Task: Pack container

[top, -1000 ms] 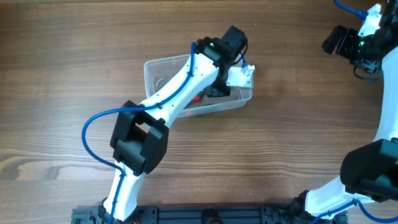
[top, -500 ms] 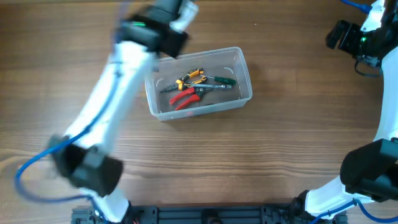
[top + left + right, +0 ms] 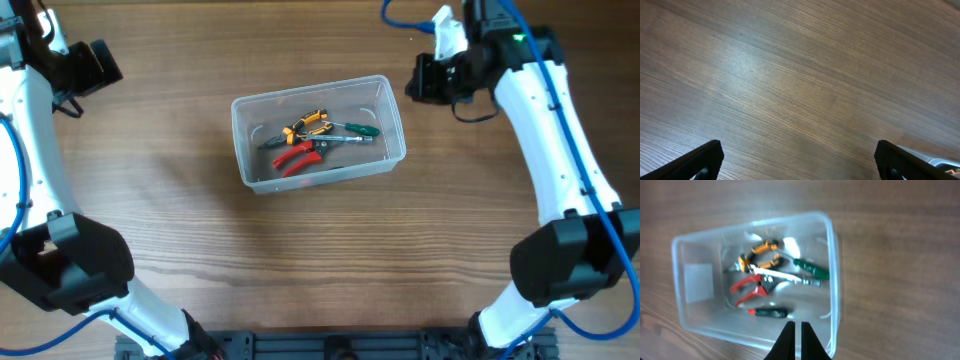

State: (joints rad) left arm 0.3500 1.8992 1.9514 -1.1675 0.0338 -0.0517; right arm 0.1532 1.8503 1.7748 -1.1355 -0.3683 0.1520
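The container lies slanted [image 3: 325, 178] to the black rail, so the robot's closed right gripper should turn back and gently push the container's closer end [image 3: 393, 116] square before it goes home.
The container [image 3: 246, 172], a clear plastic tub, lies in the middle of the table. In it are orange-handled pliers [image 3: 308, 124], red-handled pliers [image 3: 295, 157] and a green-handled screwdriver [image 3: 362, 130]. The right wrist view shows the container [image 3: 833, 275] from above, with a small black-handled tool [image 3: 769, 312] as well. My right gripper [image 3: 416, 80] hangs just off the tub's right end; it [image 3: 795, 341] is shut with nothing between its fingers. My left gripper [image 3: 103, 62] is at the far back left, apart from the tub; it [image 3: 800, 160] stands open over bare wood.
The table is brown wood all round the tub. A black rail [image 3: 330, 346] runs along the front edge, where both arm bases stand. Blue cables loop along each arm.
My left arm has swung off the container to the far back left, and its jaws have opened. My right arm has come in from the far right to the tub's right end, and its jaws have shut.
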